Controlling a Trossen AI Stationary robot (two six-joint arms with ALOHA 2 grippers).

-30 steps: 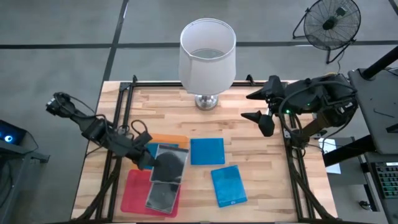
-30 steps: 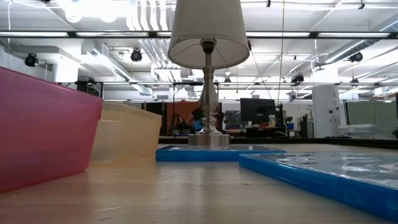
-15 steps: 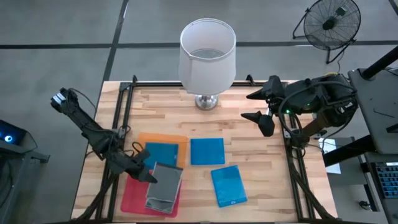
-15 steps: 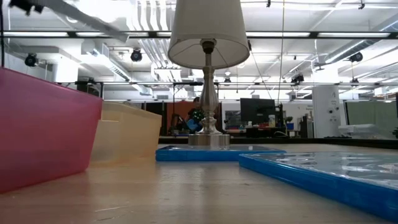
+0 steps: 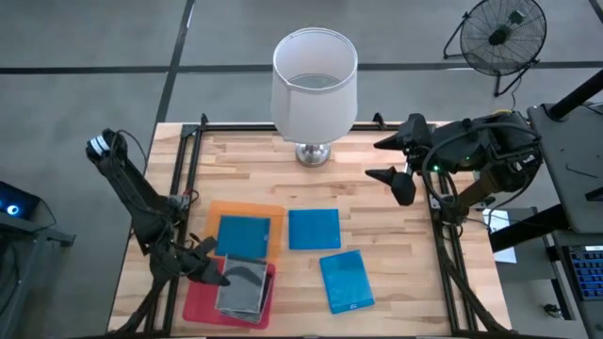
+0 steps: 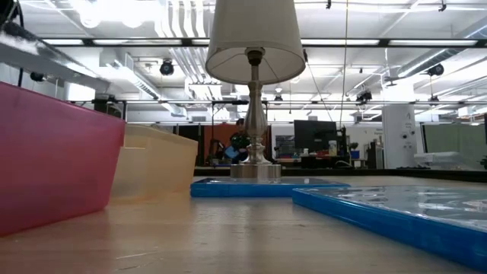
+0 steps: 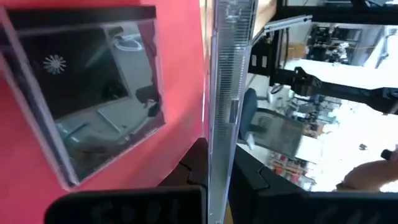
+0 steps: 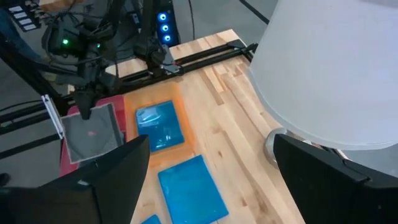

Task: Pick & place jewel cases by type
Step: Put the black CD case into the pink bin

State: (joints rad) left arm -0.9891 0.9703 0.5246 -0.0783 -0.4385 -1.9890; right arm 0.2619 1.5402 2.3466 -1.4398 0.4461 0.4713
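Note:
The clear-grey case [image 5: 243, 282] is hanging over the pink tray [image 5: 200, 305], where the second grey case lies. My left gripper should go on lowering the clear-grey case until its edge is inside the tray, and then let go.
My left gripper [image 5: 209, 273] is over the pink tray [image 5: 198, 303], shut on a clear-grey jewel case [image 5: 247, 273]. The left wrist view shows that case edge-on [image 7: 227, 74]. A second grey case [image 5: 243, 306] lies flat in the pink tray beneath it [image 7: 87, 93]. One blue case [image 5: 243, 235] lies in the orange tray [image 5: 247, 211]. Two more blue cases [image 5: 314, 229] [image 5: 346, 280] lie flat on the wood. My right gripper [image 5: 396, 165] hangs open and empty over the table's far right part. My left gripper pinches the clear-grey case between its two fingers at one edge [image 7: 221, 146]. The case runs straight out from the fingers, thin side toward the wrist camera. It is lifted off the pink tray, above the grey case that lies there.
A lamp with a white shade [image 5: 315, 80] and metal foot [image 5: 314, 153] stands at the far middle. In the low view the pink tray [image 6: 53, 160] and orange tray [image 6: 156, 171] have raised walls. Black rails [image 5: 188, 169] run along both table sides. Bare wood [image 5: 396, 245] lies right of the blue cases.
My left gripper has carried the grey case toward the table's near edge and a little leftward, from above the blue case in the orange tray to above the pink tray and the grey case lying there. It has stayed shut on the case.

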